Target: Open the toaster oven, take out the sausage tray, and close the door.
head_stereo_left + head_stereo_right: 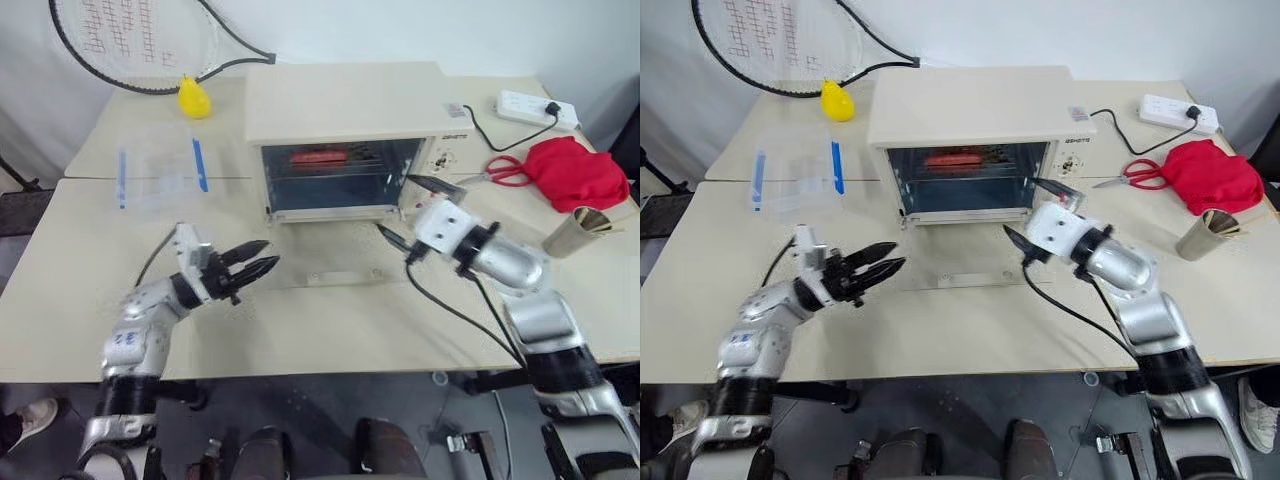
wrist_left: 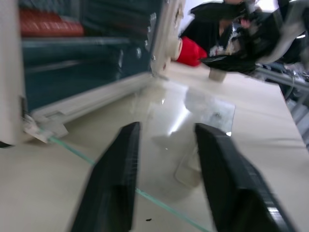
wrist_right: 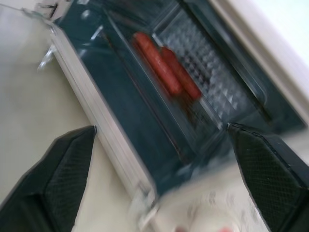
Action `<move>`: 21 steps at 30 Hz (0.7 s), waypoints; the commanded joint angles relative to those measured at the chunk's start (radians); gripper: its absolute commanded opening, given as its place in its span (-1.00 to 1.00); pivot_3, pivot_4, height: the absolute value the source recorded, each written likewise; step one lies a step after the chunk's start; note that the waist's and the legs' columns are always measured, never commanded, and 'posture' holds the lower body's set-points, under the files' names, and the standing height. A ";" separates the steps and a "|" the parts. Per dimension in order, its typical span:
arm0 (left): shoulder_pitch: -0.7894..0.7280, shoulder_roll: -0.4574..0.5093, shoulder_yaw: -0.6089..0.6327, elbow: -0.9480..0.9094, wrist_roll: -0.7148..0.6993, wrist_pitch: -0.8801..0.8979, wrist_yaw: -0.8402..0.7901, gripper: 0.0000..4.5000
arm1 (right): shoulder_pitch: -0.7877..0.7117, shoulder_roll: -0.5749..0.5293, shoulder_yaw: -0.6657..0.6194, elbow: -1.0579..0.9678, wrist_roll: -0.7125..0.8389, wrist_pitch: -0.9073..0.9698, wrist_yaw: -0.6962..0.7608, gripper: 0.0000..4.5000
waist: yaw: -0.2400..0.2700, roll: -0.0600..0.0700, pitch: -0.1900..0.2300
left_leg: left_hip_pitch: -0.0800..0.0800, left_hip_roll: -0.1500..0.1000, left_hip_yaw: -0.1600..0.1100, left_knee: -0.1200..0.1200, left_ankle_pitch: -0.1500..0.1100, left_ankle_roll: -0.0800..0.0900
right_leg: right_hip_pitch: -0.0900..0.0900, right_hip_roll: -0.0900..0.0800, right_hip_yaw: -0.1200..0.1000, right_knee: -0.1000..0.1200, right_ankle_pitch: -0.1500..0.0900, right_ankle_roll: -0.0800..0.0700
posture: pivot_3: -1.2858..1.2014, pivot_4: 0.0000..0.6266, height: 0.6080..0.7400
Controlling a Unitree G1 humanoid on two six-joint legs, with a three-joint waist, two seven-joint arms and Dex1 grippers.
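Observation:
The robot's right gripper should first draw the sausage tray by its front rim [image 1: 345,174] over the door, because the tray is deep inside the oven [image 1: 318,157]. The left gripper should take hold after that.
The cream toaster oven [image 1: 340,100] stands at the middle of the table, its cavity exposed. Its glass door [image 1: 335,252] lies flat on the table in front, with the bar handle [image 1: 345,277] at the near edge. Inside, the sausage tray [image 1: 325,157] holds two reddish sausages [image 3: 166,67] on a wire rack. My left gripper [image 1: 270,253] hovers open just left of the lowered door, nothing between its fingers [image 2: 113,183]. My right gripper [image 1: 393,203] is open wide in front of the oven's right side, pointing into the cavity.
A clear plastic box with blue clips [image 1: 160,170] sits left of the oven, with a yellow toy [image 1: 194,98] and a racket [image 1: 140,40] behind it. To the right are red scissors [image 1: 505,170], a red cloth [image 1: 575,172], a metal cup [image 1: 578,230] and a power strip [image 1: 537,108].

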 commanded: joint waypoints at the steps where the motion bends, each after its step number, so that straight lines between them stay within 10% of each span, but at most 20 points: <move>1: 0.064 0.046 0.085 -0.128 -0.089 0.056 0.020 0.49 | -0.094 0.022 0.065 0.103 -0.162 -0.072 -0.122 1.00 | 0.000 0.000 0.000 | 0.000 0.000 -0.001 0.000 0.000 0.000 | 0.000 0.000 0.000 0.000 0.000 0.000 | 0.03 -0.52 1.00; 5: 0.133 0.075 0.130 -0.209 -0.150 0.112 0.043 0.99 | -0.186 0.075 0.119 0.224 -0.252 -0.090 -0.203 1.00 | -0.001 0.000 0.000 | 0.000 0.000 -0.002 0.000 0.000 0.000 | 0.000 -0.001 0.000 0.000 0.000 0.000 | 0.03 -0.52 1.00; 17: 0.166 0.059 0.129 -0.250 -0.172 0.110 0.066 0.99 | -0.514 0.287 0.275 0.781 -0.452 -0.084 -0.500 1.00 | -0.028 0.001 0.000 | 0.000 -0.001 -0.003 -0.001 0.000 -0.001 | 0.000 -0.001 0.000 0.002 -0.001 -0.002 | 0.03 -0.52 1.00; 21: 0.171 0.057 0.122 -0.252 -0.170 0.105 0.062 1.00 | -0.572 0.304 0.276 0.875 -0.443 -0.099 -0.532 0.59 | -0.037 0.001 0.001 | 0.000 0.000 -0.003 -0.002 0.000 -0.001 | 0.000 0.000 -0.001 0.002 -0.001 -0.002 | 0.03 -0.52 1.00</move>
